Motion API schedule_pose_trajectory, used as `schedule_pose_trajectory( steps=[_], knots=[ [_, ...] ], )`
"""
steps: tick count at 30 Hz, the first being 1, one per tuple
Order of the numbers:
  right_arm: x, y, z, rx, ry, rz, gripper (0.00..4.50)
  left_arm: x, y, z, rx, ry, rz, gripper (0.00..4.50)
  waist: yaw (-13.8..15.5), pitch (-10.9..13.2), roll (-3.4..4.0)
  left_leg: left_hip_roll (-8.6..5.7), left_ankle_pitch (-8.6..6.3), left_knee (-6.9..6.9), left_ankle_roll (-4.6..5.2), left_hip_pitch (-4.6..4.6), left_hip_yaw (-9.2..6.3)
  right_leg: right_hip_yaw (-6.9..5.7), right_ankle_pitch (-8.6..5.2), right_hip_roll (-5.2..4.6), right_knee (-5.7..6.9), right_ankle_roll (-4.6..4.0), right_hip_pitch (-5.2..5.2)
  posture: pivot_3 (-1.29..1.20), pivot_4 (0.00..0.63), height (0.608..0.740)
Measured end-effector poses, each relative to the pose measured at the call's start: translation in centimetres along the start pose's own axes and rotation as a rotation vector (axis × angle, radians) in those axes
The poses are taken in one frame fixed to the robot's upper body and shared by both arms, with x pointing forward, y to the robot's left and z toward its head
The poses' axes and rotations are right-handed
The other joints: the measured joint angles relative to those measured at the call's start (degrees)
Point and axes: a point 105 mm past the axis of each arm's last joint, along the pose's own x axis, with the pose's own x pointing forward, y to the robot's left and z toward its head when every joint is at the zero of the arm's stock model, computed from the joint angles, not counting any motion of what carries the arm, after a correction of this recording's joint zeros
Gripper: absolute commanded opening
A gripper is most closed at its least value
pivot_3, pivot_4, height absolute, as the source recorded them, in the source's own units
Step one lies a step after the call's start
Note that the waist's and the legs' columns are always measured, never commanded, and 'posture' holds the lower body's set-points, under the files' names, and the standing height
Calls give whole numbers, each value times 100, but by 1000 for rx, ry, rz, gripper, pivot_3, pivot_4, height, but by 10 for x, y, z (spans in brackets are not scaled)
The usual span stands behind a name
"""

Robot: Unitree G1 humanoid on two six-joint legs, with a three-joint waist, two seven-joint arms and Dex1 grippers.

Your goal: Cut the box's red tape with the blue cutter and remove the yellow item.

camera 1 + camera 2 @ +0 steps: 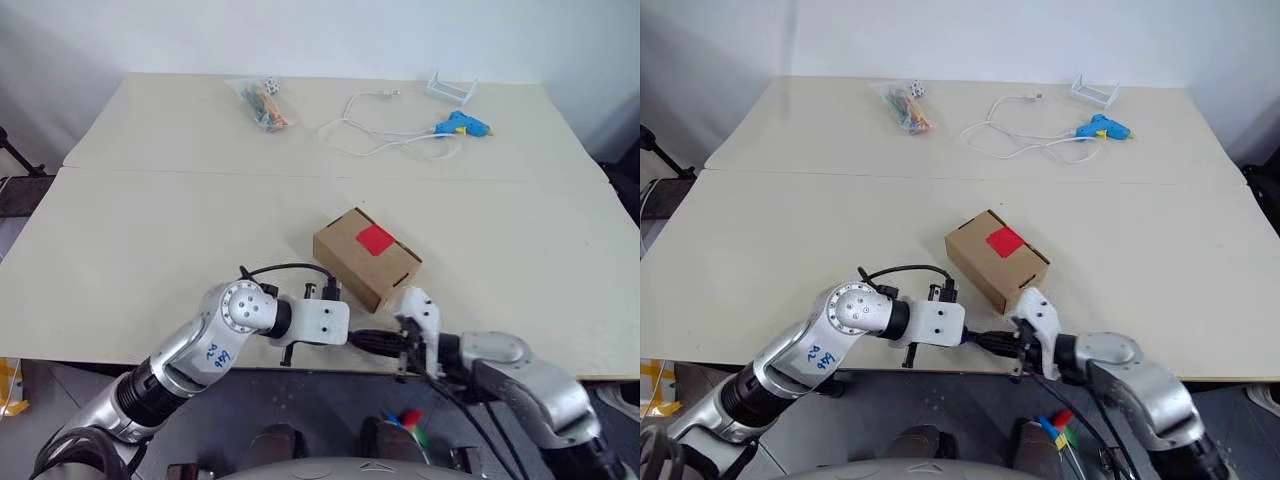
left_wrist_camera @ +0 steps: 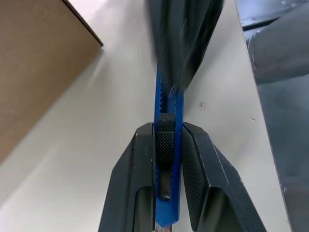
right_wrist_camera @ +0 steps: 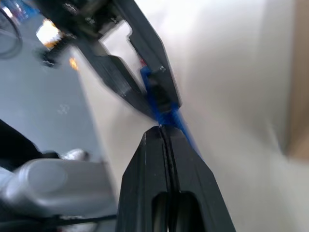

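The blue cutter (image 3: 180, 123) runs at a slant past my right gripper's closed fingers. I should open my right gripper and grip the cutter's loose end (image 2: 160, 94) lengthwise before cutting.
The brown box (image 1: 365, 258) sits near the table's front edge, with the red tape (image 1: 375, 239) on its top. Just in front of it, my two grippers meet tip to tip over the table edge. My left gripper (image 2: 168, 126) is shut on the blue cutter (image 2: 176, 104), its fingers (image 2: 140, 159) on either side of the black slider. My right gripper (image 3: 161, 129) is shut and empty, its tips at the cutter's (image 3: 179, 123) other end. From the head view, the left gripper (image 1: 328, 319) and right gripper (image 1: 388, 343) almost touch. A yellow item shows at the lower left edge of the head view.
At the back of the table (image 1: 150, 250) lie a light-blue glue gun (image 1: 462, 125) with a white cord (image 1: 370, 135), a clear bag of colourful bits (image 1: 262, 102) and a small white holder (image 1: 452, 89). A seam runs across the table behind the box.
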Motion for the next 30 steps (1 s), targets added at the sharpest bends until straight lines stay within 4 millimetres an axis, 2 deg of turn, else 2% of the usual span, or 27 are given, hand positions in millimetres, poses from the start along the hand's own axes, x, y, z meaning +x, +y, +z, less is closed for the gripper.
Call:
schedule_pose_trajectory(
  steps=[1, 3, 6, 10, 13, 16, 22, 27, 30],
  knots=[
    [-10, 5, 9, 40, -40, 14, 599, 0, 2, -3, 15, -36, 39, 429, -8, 4, 7, 1, 0, -3, 0, -1, 0, 1, 0, -43, 0, -1, -5, 0, 150, 740],
    [-24, 12, 21, 89, -80, 33, 1169, -2, 5, -5, 59, -91, 100, 429, -14, 8, 11, 0, 0, -6, 0, -3, -5, -8, 0, -51, 0, -3, -10, 0, 150, 740],
    [-49, 18, 31, 213, -118, -16, 2188, -20, 7, -6, 211, -205, 219, 429, -38, 10, 13, 0, -4, -27, -6, -4, -8, -16, 0, -58, -1, -4, -22, 0, 150, 740],
    [-64, 20, 13, 407, 27, -143, 3546, -33, 1, 3, 371, -293, 274, 429, -49, 23, 37, -7, -10, -34, 2, -12, -5, -31, 0, -69, 1, -3, -28, 0, 150, 740],
    [-63, 23, 31, 512, -31, -179, 4469, -35, 3, 9, 454, -326, 323, 429, -59, 27, 27, -8, -11, -33, 4, -17, 12, -51, 1, -62, -16, -1, -23, 0, 150, 740],
    [-56, 21, 42, 544, -67, -197, 4469, -33, 10, 13, 494, -338, 366, 429, -60, 28, 25, -8, -8, -31, 9, -17, 26, -68, 3, -45, -21, 2, -23, 0, 150, 740],
    [-34, 19, 49, 563, -96, -197, 4469, -27, 15, 11, 506, -322, 381, 429, -55, 28, 25, -5, -8, -30, 12, -20, 30, -75, 9, -10, -31, 12, -24, 0, 150, 740],
    [-27, 15, 53, 538, -73, -204, 4469, -25, 18, 15, 516, -325, 397, 429, -59, 28, 25, -4, -9, -29, 14, -29, 25, -81, 10, -8, -45, 15, -23, 0, 150, 740],
    [-23, 14, 49, 533, -46, -210, 3873, -24, 18, 16, 510, -327, 402, 429, -57, 28, 25, -2, -9, -28, 14, -36, 16, -95, 10, -7, -46, 15, -24, 0, 150, 740]
  ],
)
